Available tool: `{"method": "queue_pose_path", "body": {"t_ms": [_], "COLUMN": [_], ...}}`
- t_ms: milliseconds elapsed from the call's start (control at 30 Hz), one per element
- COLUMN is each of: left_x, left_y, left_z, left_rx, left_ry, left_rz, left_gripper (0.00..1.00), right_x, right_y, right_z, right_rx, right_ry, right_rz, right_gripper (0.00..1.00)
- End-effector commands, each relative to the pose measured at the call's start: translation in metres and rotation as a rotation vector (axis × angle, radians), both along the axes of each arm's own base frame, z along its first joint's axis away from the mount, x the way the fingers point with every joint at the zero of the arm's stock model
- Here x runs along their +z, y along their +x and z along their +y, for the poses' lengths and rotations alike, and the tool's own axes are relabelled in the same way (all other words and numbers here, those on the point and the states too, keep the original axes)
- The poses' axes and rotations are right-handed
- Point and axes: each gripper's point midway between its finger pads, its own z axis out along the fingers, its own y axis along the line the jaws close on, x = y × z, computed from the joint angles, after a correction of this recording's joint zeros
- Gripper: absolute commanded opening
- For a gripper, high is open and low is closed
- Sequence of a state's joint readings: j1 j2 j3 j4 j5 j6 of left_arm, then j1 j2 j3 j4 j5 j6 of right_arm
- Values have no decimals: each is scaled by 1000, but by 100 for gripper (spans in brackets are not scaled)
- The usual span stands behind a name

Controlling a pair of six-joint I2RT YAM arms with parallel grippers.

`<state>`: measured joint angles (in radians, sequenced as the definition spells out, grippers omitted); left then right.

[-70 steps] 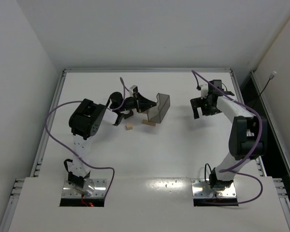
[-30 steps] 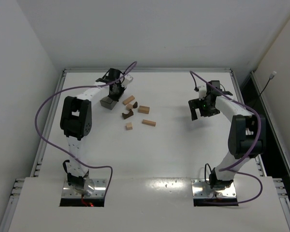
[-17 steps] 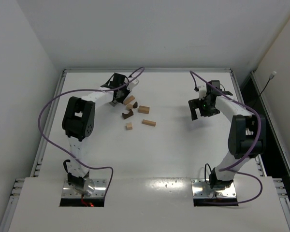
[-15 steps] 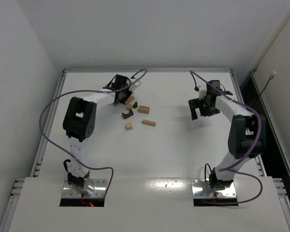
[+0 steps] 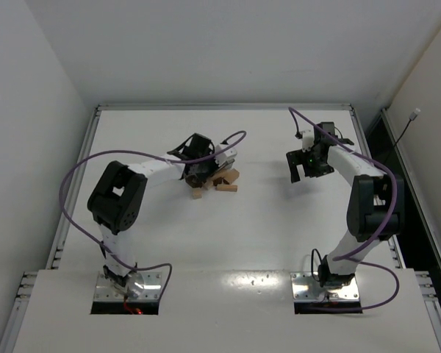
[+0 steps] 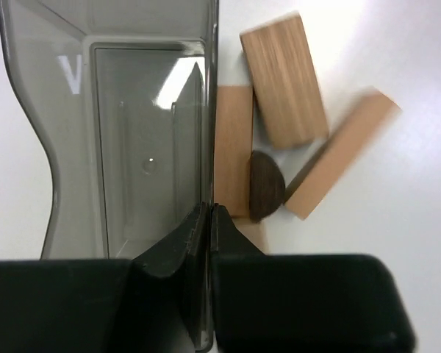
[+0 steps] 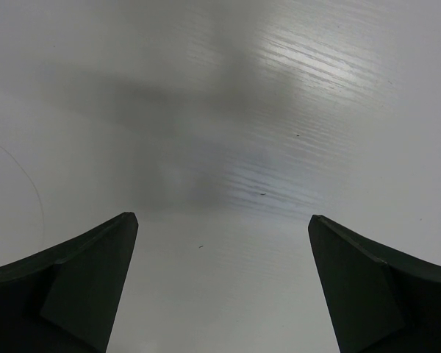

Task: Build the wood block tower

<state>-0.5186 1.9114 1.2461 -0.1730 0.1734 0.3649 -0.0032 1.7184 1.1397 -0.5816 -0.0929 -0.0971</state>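
The robot's left gripper should move the empty grey bin (image 6: 148, 140) away to the table's far corner (image 5: 114, 138) before the robot builds the tower, because the bin crowds the wood blocks.
No tower stands; the wood blocks lie loose and flat in a tight cluster (image 5: 223, 179). In the left wrist view I see three tan cuboids (image 6: 283, 81) (image 6: 233, 147) (image 6: 342, 154) and a dark brown half-round block (image 6: 266, 184), all right beside the translucent grey bin (image 6: 125, 147). My left gripper (image 6: 209, 213) (image 5: 199, 166) is shut on the bin's right wall, with the blocks against that wall's outer side. One small tan cube (image 5: 197, 193) lies apart, nearer me. My right gripper (image 7: 222, 220) (image 5: 306, 168) is open and empty over bare table at the right.
The white table (image 5: 279, 235) has a raised rim at the back and sides. The left arm's purple cable (image 5: 231, 138) loops over the block cluster. White walls stand close around the table.
My left gripper carried the bin from the back left to the right and nearer, and the spread blocks are now bunched against it. The right arm has not moved.
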Motion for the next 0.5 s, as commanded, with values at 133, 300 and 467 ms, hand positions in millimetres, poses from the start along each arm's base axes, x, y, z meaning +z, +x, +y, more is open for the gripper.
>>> {"method": "queue_pose_path", "body": {"t_ms": [133,300,467], "left_x": [9,32,45], "left_y": [-95,-129,-160], "left_z": [-6,-23,-41], "left_rx": [-94,-155,-213], "left_ry": [-60,-113,-130], "left_rz": [188,221,231], "left_gripper": [0,0,0], "right_x": [17,18,18], "right_y": [10,9,9], "right_z": [9,10,10], "right_rx": [17,21,21], "right_ry": [37,46,46], "right_rz": [-60,-60,-60], "right_gripper": [100,100,100]}}
